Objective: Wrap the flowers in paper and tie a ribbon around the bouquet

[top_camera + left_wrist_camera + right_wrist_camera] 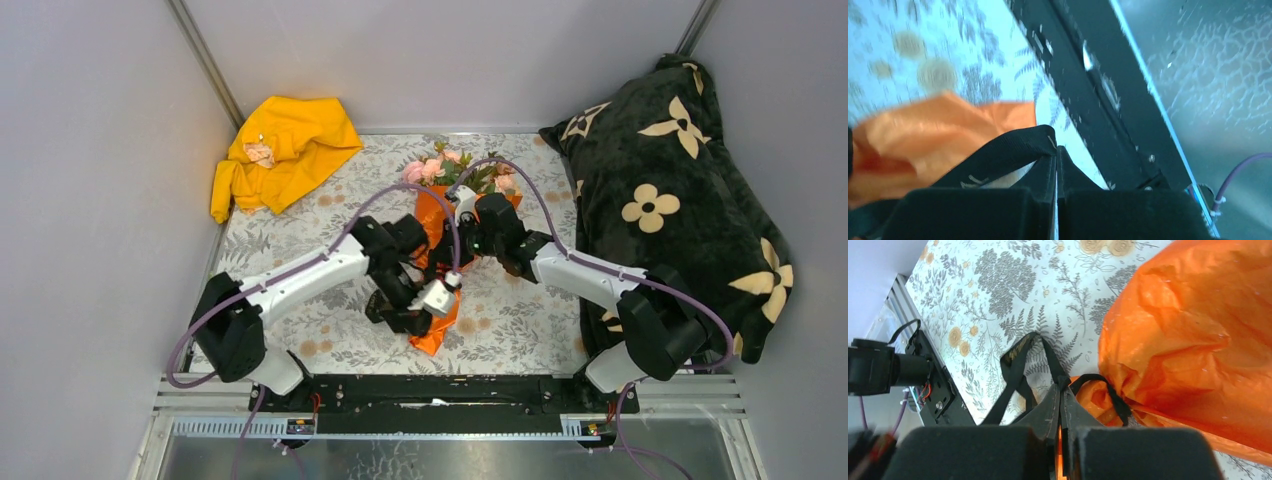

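The robot's right gripper is closed on the black ribbon at the bouquet's neck (1063,380), and the left gripper should go on carrying its part of the ribbon across the paper's tail and let go over clear tablecloth (508,332).
The bouquet lies in the middle of the table. Its pink flowers (438,168) point to the far side and its orange paper (432,335) tapers toward me. The black ribbon (1113,400) circles the narrow neck of the paper (1188,330) and loops loosely over the tablecloth. My right gripper (1060,386) is shut on the ribbon just beside that neck, and from above it sits over the wrap's middle (447,258). My left gripper (1056,148) is shut on another stretch of ribbon (998,155), with the paper (923,135) close on its left. From above it is by the paper's tail (412,322).
A yellow cloth (285,150) is bunched at the far left corner. A large black pillow (670,190) with cream flowers fills the right side. The black mounting rail (440,392) runs along the near edge, close to the left gripper.
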### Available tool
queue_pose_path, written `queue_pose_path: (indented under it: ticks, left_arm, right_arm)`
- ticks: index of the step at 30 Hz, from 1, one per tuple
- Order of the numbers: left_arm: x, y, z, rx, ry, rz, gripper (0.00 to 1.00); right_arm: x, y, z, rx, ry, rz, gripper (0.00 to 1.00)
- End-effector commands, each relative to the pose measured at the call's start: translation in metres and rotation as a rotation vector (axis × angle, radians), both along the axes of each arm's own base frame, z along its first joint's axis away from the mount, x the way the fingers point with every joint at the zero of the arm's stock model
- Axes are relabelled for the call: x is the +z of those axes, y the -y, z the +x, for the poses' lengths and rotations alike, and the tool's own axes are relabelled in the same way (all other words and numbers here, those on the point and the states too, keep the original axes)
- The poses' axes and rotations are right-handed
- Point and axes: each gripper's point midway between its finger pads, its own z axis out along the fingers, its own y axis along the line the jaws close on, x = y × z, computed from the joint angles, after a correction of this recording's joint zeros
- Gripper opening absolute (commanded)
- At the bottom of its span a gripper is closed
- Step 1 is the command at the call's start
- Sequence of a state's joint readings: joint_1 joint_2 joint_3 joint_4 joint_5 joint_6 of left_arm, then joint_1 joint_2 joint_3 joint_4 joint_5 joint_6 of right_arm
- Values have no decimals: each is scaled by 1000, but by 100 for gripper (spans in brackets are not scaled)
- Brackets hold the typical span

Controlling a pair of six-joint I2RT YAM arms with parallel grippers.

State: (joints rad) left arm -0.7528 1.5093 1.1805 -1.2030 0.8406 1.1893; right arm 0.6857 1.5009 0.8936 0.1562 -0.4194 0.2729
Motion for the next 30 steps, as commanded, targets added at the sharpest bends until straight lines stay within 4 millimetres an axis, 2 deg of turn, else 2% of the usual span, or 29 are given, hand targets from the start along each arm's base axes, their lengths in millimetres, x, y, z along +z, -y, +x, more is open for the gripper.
queue_pose_path:
  ticks: [1, 4, 6, 11, 16, 18, 22, 24, 25, 26, 29, 30]
  left_arm:
    - [35, 72, -7, 47, -32, -120, 0]
    - [53, 121, 0, 97, -42, -208, 0]
    - [56, 145, -3, 114, -57, -232, 0]
    - [49, 176, -40, 19, -94, -253, 0]
    - [50, 207, -39, 65, -97, -337, 0]
    - [42, 209, -35, 73, -76, -343, 0]
    - [4, 193, -18, 125, 56, -280, 0]
    - [-1, 183, -8, 146, 125, -273, 30]
    - [0, 176, -5, 139, 158, -270, 41]
    - [1, 168, -1, 125, 194, -262, 49]
    - [5, 140, 9, 133, 224, -198, 59]
    - [10, 130, 13, 151, 202, -173, 66]
  right_arm:
    - [17, 3, 23, -84, -25, 56, 0]
    - [22, 4, 27, -90, -37, 71, 0]
    - [25, 2, 27, -77, -39, 73, 0]
    - [29, 2, 26, -62, -40, 67, 0]
    - [29, 4, 23, -53, -44, 60, 0]
    - [29, 3, 22, -47, -46, 58, 0]
    - [28, 4, 22, -46, -53, 52, 0]
    - [26, 5, 21, -48, -58, 47, 0]
    - [26, 5, 21, -51, -63, 47, 0]
    - [26, 5, 20, -53, -69, 51, 0]
    - [29, 3, 19, -67, -84, 70, 0]
    - [30, 3, 19, -69, -82, 78, 0]
